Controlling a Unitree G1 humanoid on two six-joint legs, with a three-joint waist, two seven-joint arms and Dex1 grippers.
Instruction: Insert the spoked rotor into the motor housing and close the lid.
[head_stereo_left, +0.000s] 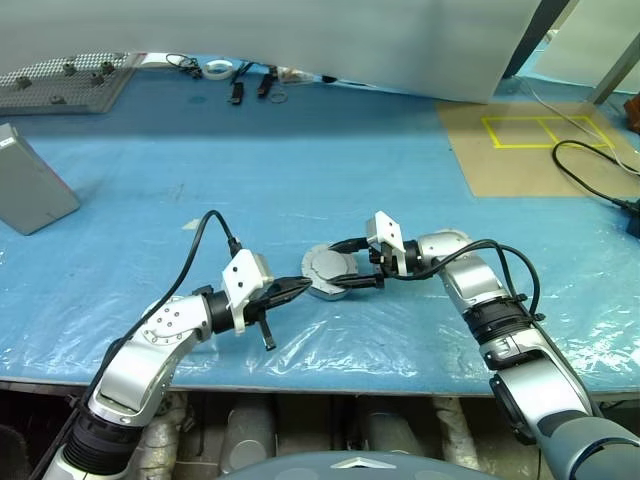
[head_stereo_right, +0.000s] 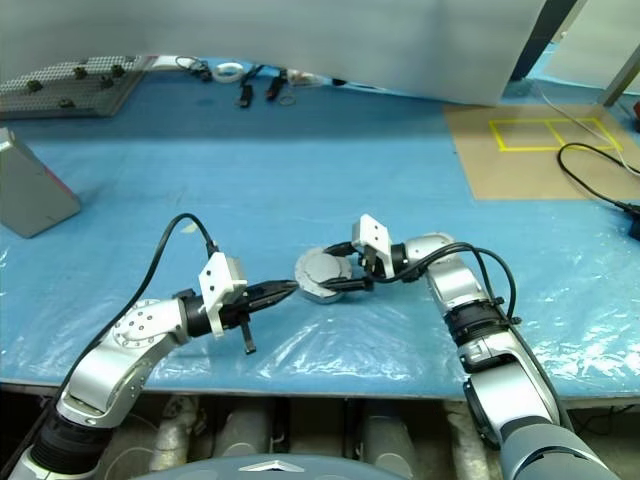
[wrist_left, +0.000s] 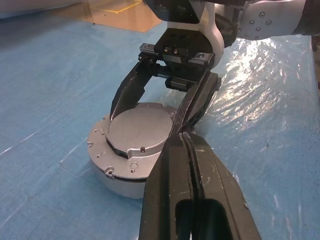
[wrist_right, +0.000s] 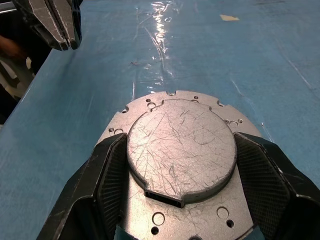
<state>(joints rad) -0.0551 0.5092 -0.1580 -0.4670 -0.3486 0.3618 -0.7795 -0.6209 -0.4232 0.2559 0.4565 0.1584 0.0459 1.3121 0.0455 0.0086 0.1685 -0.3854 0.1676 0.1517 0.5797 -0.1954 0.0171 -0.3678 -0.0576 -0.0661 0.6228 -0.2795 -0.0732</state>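
A dark gap can be seen under the lid's near edge (wrist_left: 127, 178) above the motor housing, so the robot's left gripper should return and push the lid's flat rim (wrist_left: 149, 161) down.
The motor housing (head_stereo_left: 316, 291) sits on the blue table mat near the front, a round silver-grey case. The lid (wrist_right: 182, 150) lies on top of it, plain scratched grey back up. My right gripper (head_stereo_left: 335, 268) reaches in from the right, and its fingers (wrist_right: 107, 175) press on opposite edges of the lid. My left gripper (head_stereo_left: 303, 287) is shut and empty, its tips just left of the housing and close to the rim (wrist_left: 100, 150). The spoked rotor is hidden.
A grey rectangular box (head_stereo_left: 30, 185) stands at the far left. A perforated plate (head_stereo_left: 60, 80), a tape roll (head_stereo_left: 218, 70) and small tools lie at the back. A brown board with yellow tape (head_stereo_left: 540, 150) and a black cable (head_stereo_left: 590, 170) are at the right.
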